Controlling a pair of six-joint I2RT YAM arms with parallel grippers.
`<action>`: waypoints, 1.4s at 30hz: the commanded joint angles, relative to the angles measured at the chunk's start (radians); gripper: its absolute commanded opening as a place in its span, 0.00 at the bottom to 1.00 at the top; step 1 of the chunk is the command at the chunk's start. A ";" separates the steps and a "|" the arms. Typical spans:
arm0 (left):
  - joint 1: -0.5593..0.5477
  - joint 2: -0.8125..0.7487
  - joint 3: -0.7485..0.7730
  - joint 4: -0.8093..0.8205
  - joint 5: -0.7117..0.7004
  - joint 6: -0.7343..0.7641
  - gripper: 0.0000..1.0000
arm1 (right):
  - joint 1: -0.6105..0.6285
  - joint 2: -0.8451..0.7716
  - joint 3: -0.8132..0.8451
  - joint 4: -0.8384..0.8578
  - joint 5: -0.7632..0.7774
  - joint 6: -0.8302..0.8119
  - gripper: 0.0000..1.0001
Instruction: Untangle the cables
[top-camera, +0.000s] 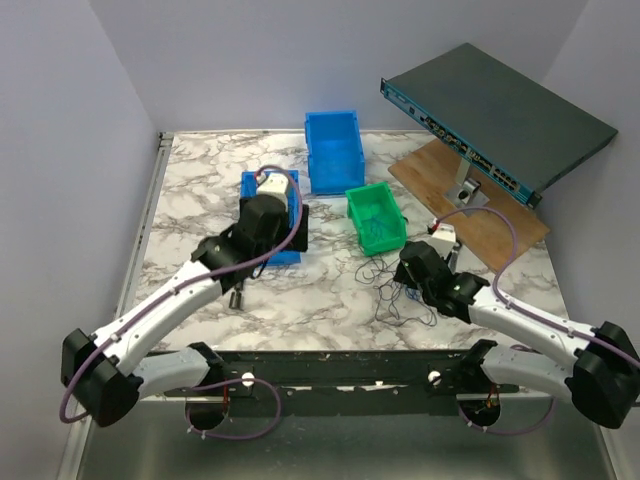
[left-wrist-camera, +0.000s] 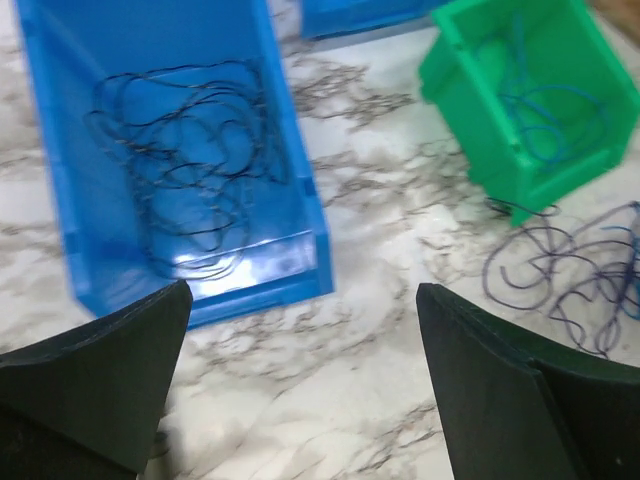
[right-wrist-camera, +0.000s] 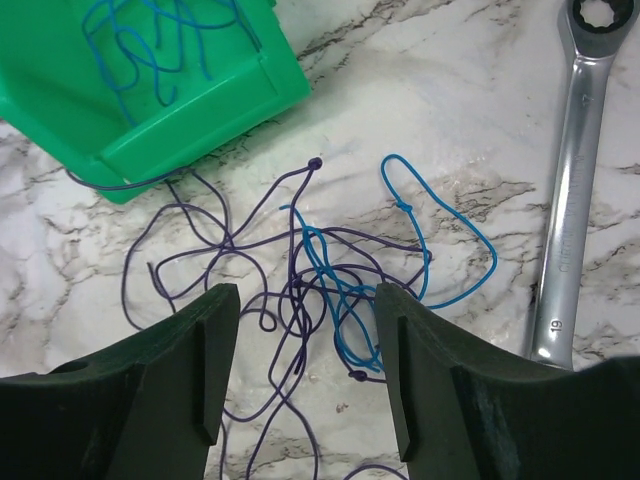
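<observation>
Purple and light blue cables cross (right-wrist-camera: 328, 284) between the fingers of my right gripper, so next my left gripper pulls the purple cable's outer loops (right-wrist-camera: 178, 246) away from the tangle.
A tangle of purple cable (right-wrist-camera: 222, 243) and light blue cable (right-wrist-camera: 440, 232) lies on the marble table just in front of an upright green bin (right-wrist-camera: 200, 110). My right gripper (right-wrist-camera: 306, 372) is open and hovers directly over the tangle, one finger on each side of it, touching nothing. In the top view the right gripper (top-camera: 412, 268) is above the tangle (top-camera: 398, 297). My left gripper (left-wrist-camera: 300, 350) is open and empty over bare marble by the near end of a small blue bin (left-wrist-camera: 300, 270). This bin holds dark cables (left-wrist-camera: 185, 170).
The green bin (top-camera: 376, 216) holds a loose blue cable (right-wrist-camera: 150, 40). A chrome wrench (right-wrist-camera: 572, 200) lies right of the tangle. A second blue bin (top-camera: 333, 150) of the same size stands at the back. A network switch (top-camera: 495, 115) on a wooden board (top-camera: 500, 225) sits far right.
</observation>
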 joint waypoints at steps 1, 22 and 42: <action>-0.114 -0.139 -0.289 0.487 0.121 0.006 0.95 | -0.010 0.089 0.006 0.060 0.015 -0.001 0.63; -0.210 0.225 -0.360 0.863 0.478 0.144 0.89 | -0.014 0.030 -0.172 0.560 -0.492 -0.213 0.02; -0.216 0.478 -0.120 0.434 0.396 0.194 0.64 | -0.014 0.060 -0.058 0.229 -0.178 -0.141 0.49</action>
